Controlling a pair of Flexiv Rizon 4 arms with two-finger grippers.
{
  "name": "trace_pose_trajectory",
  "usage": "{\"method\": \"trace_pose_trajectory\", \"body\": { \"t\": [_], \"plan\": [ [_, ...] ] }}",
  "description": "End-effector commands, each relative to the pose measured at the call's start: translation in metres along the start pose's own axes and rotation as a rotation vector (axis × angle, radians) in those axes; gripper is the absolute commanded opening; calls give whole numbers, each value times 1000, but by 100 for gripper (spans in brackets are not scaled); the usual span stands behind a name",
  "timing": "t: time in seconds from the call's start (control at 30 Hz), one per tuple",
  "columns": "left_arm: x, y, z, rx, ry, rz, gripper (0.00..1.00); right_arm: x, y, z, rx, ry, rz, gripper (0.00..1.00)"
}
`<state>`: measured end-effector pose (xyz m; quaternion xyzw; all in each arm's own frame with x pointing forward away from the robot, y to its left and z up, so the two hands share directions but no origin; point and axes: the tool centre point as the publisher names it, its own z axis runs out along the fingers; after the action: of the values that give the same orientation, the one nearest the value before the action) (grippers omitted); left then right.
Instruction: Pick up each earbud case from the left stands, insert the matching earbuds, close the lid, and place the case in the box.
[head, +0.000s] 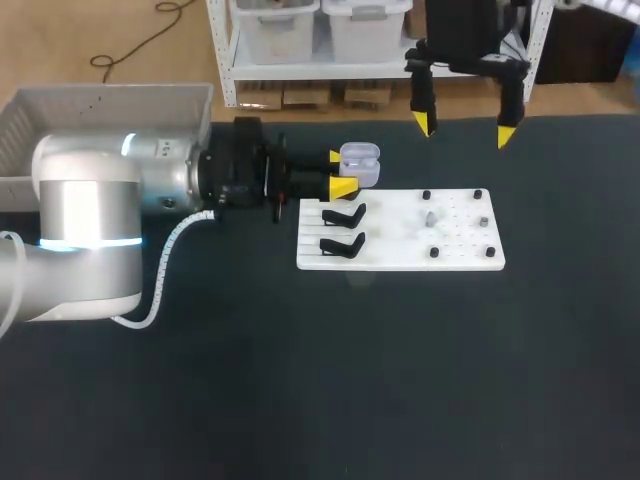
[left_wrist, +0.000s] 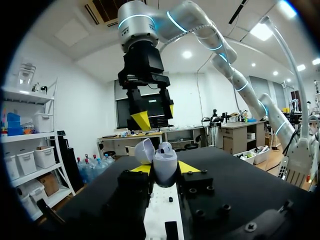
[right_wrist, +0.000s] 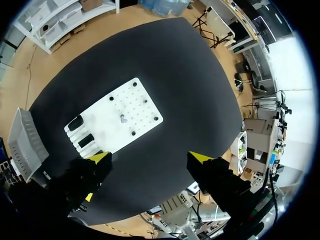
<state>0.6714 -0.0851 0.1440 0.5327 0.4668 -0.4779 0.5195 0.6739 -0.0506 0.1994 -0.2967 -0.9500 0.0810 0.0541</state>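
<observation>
My gripper will uncover a hidden peg when it lifts the white earbud (head: 431, 219), as the earbud stands in line with the black pegs (head: 434, 252) and will come free.
A pale earbud case (head: 361, 165) with its lid up sits between the yellow tips of my left gripper (head: 340, 172), which is shut on it just beyond the white board's (head: 400, 232) far left corner. In the left wrist view the case (left_wrist: 164, 166) stands upright between the fingers, the lid (left_wrist: 144, 150) tipped back and something rounded showing in its mouth. My right gripper (head: 466, 128) hangs high over the table's far side, open and empty. From the left wrist it shows above the case (left_wrist: 156, 115).
Two black stands (head: 343, 216) sit on the board's left end, with black pegs and a small grey piece (head: 430, 217) on its right half. A grey box (head: 100, 110) stands at the far left. From the right wrist the board (right_wrist: 117, 122) lies ahead of the open right gripper (right_wrist: 150, 157).
</observation>
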Motion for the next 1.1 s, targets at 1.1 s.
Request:
{"method": "trace_pose_trajectory", "body": {
  "t": [1.1],
  "plan": [
    [0,-1,0,-5,0,2,0,-9,-25,2,-710,-377,-350,100]
  ]
}}
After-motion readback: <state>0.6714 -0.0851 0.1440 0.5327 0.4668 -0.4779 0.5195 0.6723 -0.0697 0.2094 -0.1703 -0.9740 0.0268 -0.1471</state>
